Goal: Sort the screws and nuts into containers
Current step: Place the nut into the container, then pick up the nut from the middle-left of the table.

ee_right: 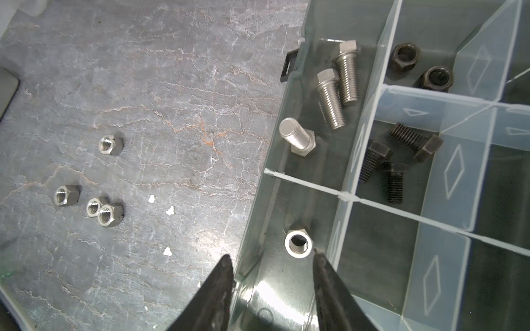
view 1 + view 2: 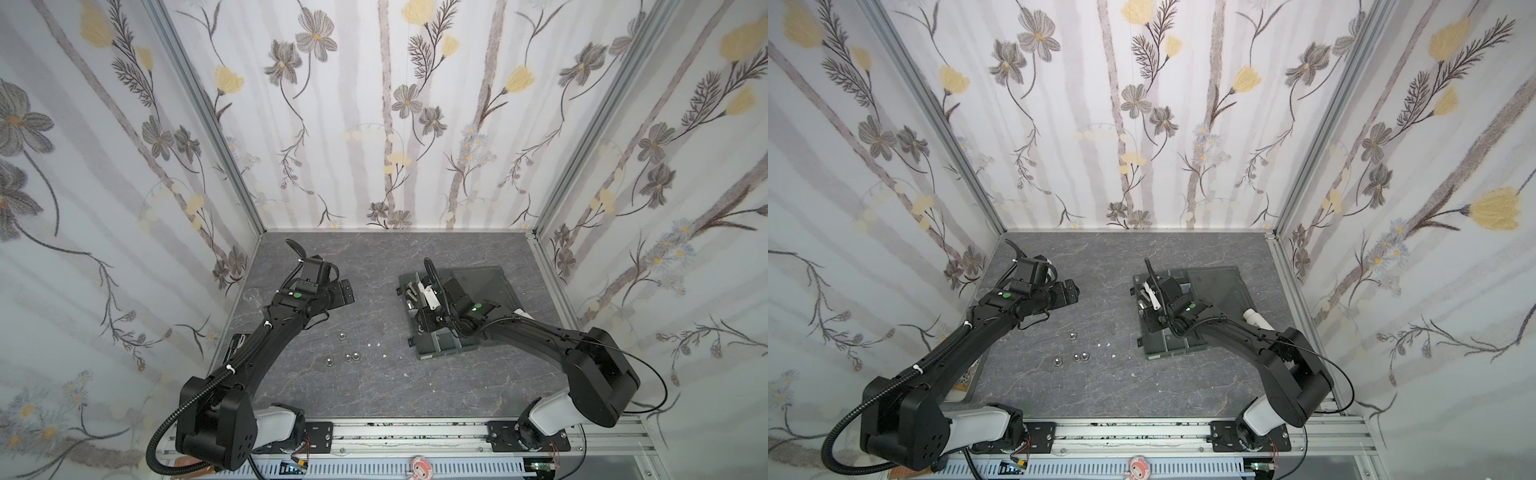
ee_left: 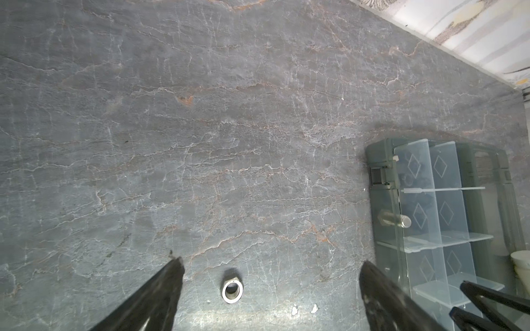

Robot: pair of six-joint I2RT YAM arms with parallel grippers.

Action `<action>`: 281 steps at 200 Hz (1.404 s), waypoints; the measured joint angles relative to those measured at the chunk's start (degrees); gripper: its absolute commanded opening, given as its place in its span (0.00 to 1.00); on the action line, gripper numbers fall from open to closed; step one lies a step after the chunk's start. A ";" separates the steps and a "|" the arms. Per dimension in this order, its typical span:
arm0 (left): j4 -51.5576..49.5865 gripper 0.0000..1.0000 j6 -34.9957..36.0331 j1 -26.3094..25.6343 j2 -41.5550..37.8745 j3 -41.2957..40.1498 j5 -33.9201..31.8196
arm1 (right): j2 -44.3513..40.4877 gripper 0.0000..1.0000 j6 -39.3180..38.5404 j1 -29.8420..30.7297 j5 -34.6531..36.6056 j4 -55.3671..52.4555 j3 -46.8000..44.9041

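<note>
I should first move my right gripper out of the way, because it is over the compartment for silver nuts (image 1: 287,245). Then my left gripper should bring over the silver nut (image 2: 341,336) below its fingers.
The dark grey organizer box (image 1: 289,94) lies open at the right of the table, its containers divided by translucent walls. One compartment holds three silver screws (image 1: 329,99). In the adjacent compartment a silver nut (image 1: 298,243) lies loose, just past my right gripper (image 1: 272,255), which is open and holds nothing. Two black nuts (image 1: 404,57) and black screws (image 1: 393,183) fill other compartments. Several silver nuts (image 2: 347,357) lie on the table (image 2: 374,390). My left gripper (image 3: 272,261) hangs open above the table, with one silver nut (image 3: 232,289) on the surface below, between its fingers.
The box's flat lid (image 2: 486,286) lies open behind the right arm. A small clear cup (image 2: 252,296) stands at the table's left edge. White specks (image 2: 374,344) are scattered between the loose nuts and the box. A white tube (image 2: 1256,318) lies right of the box.
</note>
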 measured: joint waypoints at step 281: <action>-7.78 0.53 -0.02 -7.02 14.71 -4.85 -4.11 | -22.01 0.74 2.23 -12.17 -6.58 8.81 -15.10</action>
